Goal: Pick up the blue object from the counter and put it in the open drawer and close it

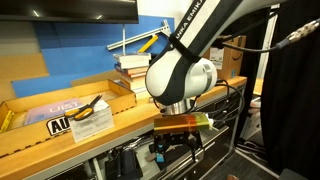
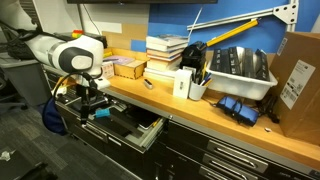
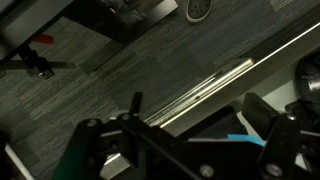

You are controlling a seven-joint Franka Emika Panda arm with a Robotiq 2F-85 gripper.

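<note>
Next, I back out clear of the open drawer's metal edge (image 3: 222, 94) first, because my gripper hangs over it. Then I should push the drawer's front panel (image 2: 127, 154) inward to close the drawer.
My gripper (image 2: 92, 103) hangs in front of the counter (image 2: 200, 107), over the open black drawer (image 2: 142, 131). It also shows in an exterior view (image 1: 175, 152), below the counter's rim (image 1: 120, 118). In the wrist view its fingers (image 3: 198, 107) stand wide apart and open, with the drawer's metal edge (image 3: 200, 85) running across under them. A thin cyan sliver of the blue object (image 3: 250, 138) shows low beside the right finger; it seems to lie in the drawer, not gripped. The blue object is visible in both exterior views.
On the counter are a stack of books (image 2: 165, 55), a white bin of tools (image 2: 235, 70), dark blue items (image 2: 238, 108) and a cardboard box (image 2: 300, 80). A shallow wooden tray (image 1: 60, 100) holds papers. Closed drawers sit beside the open one.
</note>
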